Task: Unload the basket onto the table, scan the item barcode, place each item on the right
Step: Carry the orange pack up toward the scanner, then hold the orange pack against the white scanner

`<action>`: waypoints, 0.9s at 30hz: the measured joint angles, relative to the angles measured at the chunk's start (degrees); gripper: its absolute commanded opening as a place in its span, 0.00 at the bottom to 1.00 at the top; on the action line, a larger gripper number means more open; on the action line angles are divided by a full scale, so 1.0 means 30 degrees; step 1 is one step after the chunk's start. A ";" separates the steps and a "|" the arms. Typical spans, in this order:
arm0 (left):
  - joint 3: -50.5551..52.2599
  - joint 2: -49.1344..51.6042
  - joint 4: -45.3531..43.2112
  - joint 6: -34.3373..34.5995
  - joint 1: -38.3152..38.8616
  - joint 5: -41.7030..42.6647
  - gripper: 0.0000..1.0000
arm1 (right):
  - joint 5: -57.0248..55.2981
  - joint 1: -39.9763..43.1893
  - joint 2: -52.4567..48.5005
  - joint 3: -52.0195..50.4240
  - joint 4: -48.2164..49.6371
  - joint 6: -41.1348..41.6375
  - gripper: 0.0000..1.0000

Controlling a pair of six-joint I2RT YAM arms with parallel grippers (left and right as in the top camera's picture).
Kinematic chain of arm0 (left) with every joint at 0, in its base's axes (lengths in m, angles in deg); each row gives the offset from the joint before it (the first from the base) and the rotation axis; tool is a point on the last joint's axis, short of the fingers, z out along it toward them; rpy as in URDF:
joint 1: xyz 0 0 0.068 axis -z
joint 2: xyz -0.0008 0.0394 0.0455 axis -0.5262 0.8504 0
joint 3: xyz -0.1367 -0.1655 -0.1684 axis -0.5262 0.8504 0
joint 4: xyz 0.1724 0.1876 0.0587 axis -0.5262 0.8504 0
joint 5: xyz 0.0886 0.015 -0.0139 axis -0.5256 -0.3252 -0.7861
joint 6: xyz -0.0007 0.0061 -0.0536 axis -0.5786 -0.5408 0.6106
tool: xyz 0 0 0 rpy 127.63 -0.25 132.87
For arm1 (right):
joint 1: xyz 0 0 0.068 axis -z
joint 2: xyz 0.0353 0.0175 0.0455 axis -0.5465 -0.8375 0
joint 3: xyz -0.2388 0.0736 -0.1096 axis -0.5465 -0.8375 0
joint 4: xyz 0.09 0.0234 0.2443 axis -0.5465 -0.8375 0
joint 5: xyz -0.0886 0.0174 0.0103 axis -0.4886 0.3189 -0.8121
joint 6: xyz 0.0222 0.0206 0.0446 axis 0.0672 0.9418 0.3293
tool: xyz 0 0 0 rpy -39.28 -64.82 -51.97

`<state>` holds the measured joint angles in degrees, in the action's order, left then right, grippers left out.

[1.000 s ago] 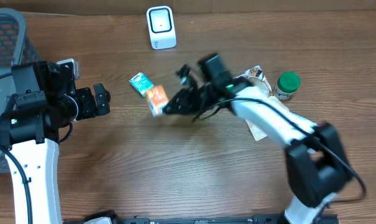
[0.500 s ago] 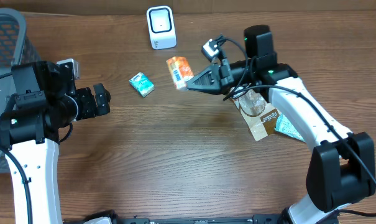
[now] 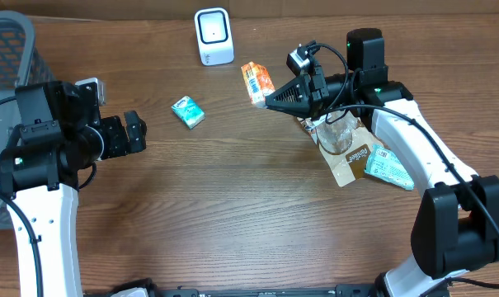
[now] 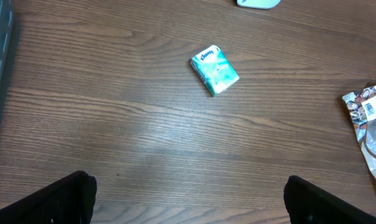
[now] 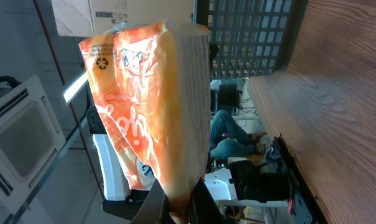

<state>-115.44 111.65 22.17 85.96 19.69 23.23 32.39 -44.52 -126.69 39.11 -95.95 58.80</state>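
Note:
The orange packet's barcode side is pointing up, away from the white barcode scanner, so the robot's right gripper should turn the packet over and move it above the scanner's window.
An orange snack packet hangs in the air to the right of the white barcode scanner, pinched by my right gripper, which is shut on its lower edge. In the right wrist view the orange packet fills the left half, upright between the fingers. My left gripper stands wide open over bare wood at the left of the table, holding nothing. A small teal tissue pack lies between the arms and shows in the left wrist view as the teal pack.
A grey mesh basket stands at the far left. Under the right arm lie a clear bag, a brown pouch and a teal packet.
My right arm has lifted the orange packet from beside the teal pack and carried it up and to the right, towards the scanner. The left arm has not moved.

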 measured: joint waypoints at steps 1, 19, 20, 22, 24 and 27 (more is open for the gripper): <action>0.0000 0.0000 0.0000 0.0000 0.0000 0.0000 1.00 | 0.0000 0.0000 0.0000 0.0000 -0.0007 -0.0131 0.04; 0.0000 0.0000 0.0000 0.0000 0.0000 0.0000 1.00 | -1.0338 -0.1209 0.0000 0.0029 -0.9486 -0.5894 0.04; 0.0000 0.0000 0.0000 0.0000 0.0000 0.0000 1.00 | -1.1417 -0.1370 0.0000 0.0168 -1.0061 -0.6011 0.04; 0.0000 0.0000 0.0007 0.0000 0.0000 0.0000 1.00 | -1.3763 -0.1778 -0.0007 0.0736 -1.1322 -0.6280 0.04; 0.0000 0.0000 0.0007 0.0000 0.0000 0.0000 1.00 | -1.6094 -0.2288 -0.0117 0.2025 -1.2757 -0.6550 0.04; 0.0000 0.0000 0.0007 0.0000 0.0000 0.0000 1.00 | -1.9300 -0.3053 -0.0444 0.4852 -1.4273 -0.6849 0.04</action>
<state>-115.44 111.65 22.19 85.96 19.69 23.23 -25.51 -53.68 -128.02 53.67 -138.77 38.26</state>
